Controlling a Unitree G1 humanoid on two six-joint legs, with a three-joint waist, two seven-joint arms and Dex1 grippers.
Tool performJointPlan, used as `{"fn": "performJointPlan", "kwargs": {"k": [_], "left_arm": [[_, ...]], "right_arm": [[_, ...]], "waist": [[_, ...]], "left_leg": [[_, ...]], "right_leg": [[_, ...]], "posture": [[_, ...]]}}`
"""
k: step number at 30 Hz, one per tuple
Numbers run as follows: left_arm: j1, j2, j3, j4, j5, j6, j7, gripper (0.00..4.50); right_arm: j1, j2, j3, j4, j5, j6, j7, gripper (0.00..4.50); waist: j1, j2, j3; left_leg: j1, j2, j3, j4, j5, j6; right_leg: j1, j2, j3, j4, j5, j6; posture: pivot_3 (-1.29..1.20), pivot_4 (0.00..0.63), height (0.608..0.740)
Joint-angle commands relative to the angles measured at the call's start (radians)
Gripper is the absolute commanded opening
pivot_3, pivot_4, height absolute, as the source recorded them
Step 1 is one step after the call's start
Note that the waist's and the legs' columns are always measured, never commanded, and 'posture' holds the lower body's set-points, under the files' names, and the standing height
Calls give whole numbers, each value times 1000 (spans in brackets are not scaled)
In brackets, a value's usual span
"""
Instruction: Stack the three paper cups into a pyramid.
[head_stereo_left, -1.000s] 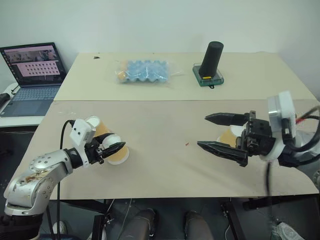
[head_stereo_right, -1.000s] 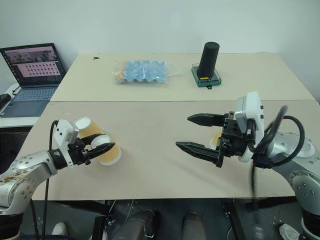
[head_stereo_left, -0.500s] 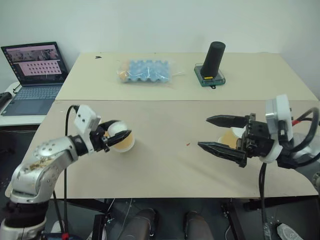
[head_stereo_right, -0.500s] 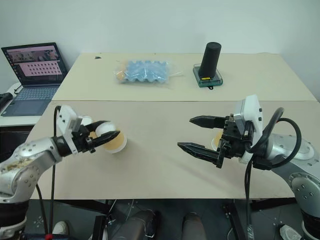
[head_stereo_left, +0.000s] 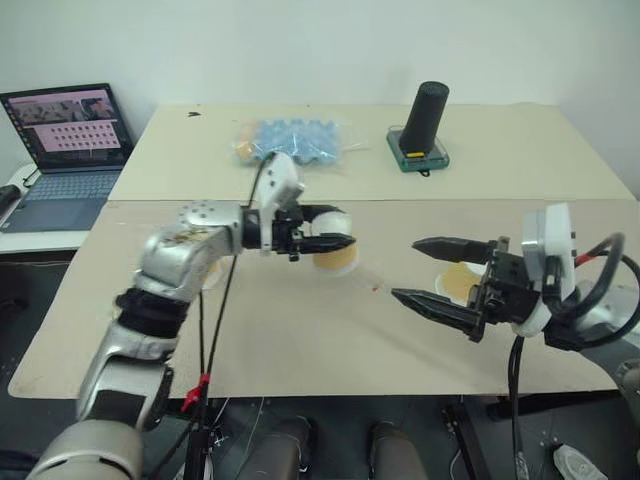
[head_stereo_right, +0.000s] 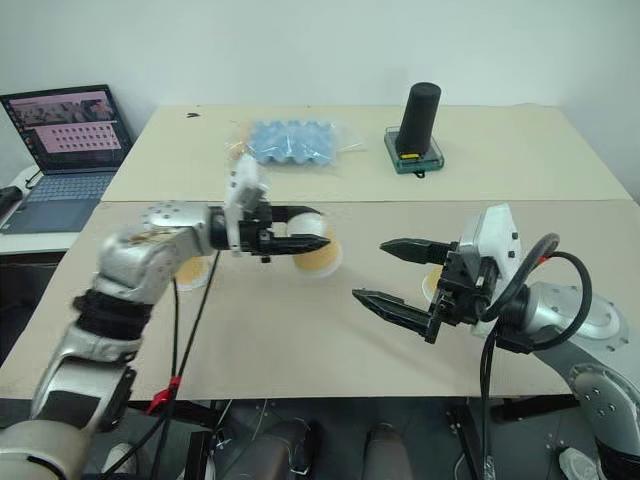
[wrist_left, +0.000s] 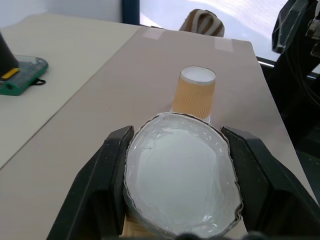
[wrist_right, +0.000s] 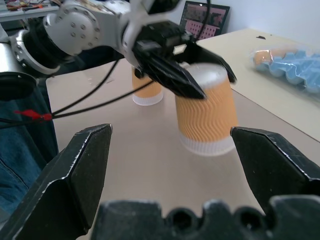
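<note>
I should keep going with my left gripper and let go beside the cup (head_stereo_left: 457, 281) by my right gripper, as the held cup (head_stereo_left: 336, 259) is upside down and the way there is open.
My left gripper (head_stereo_left: 338, 230) is shut on a paper cup (head_stereo_left: 336, 256), tan-orange with a white rim, held low over the middle of the table. From the left wrist, the cup's white end (wrist_left: 180, 185) sits squeezed between the fingers. A second cup (wrist_left: 195, 95) stands upside down further right, just behind my right gripper (head_stereo_left: 405, 268), which is open, holds nothing and points at the held cup (wrist_right: 205, 117). The third cup (head_stereo_right: 195, 270) stands on the left of the held one, partly hidden by my left arm. No pyramid stands on the table.
On the far table lie a blue egg tray in a plastic bag (head_stereo_left: 290, 140) and a tall black cylinder on a green base (head_stereo_left: 425, 115). An open laptop (head_stereo_left: 65, 130) sits at the far left. The near table (head_stereo_left: 300, 340) has bare room in front.
My left arm has lifted one cup away from its neighbour and carried it right, towards the table's middle. The right gripper has stayed open and almost still.
</note>
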Motion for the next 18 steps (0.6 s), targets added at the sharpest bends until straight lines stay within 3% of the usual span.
{"fn": "performJointPlan", "kwargs": {"k": [1, 10, 18], "left_arm": [[-101, -96, -43, 186, 84, -134, -81, 2572], [-234, -296, -49, 466, 181, -271, -173, 2572], [-229, -323, -55, 529, 252, -317, -228, 2572]], "right_arm": [[23, 12, -41, -70, -2, -29, -45, 4500], [94, 22, -90, -137, 8, -34, -120, 4500], [125, 21, -114, -161, 20, -41, -153, 4500]], "waist": [[3, -1, 0], [1, -2, 1], [-5, -2, 1]], "left_leg": [[0, 0, 0, 0, 0, 0], [-1, 0, 0, 1, 1, 2], [-1, 0, 0, 1, 4, 7]], "right_leg": [[0, 0, 0, 0, 0, 0], [0, 0, 0, 0, 0, 1], [0, 0, -1, 0, 0, 1]], "posture": [[0, 150, 727], [0, 150, 727], [0, 150, 727]]}}
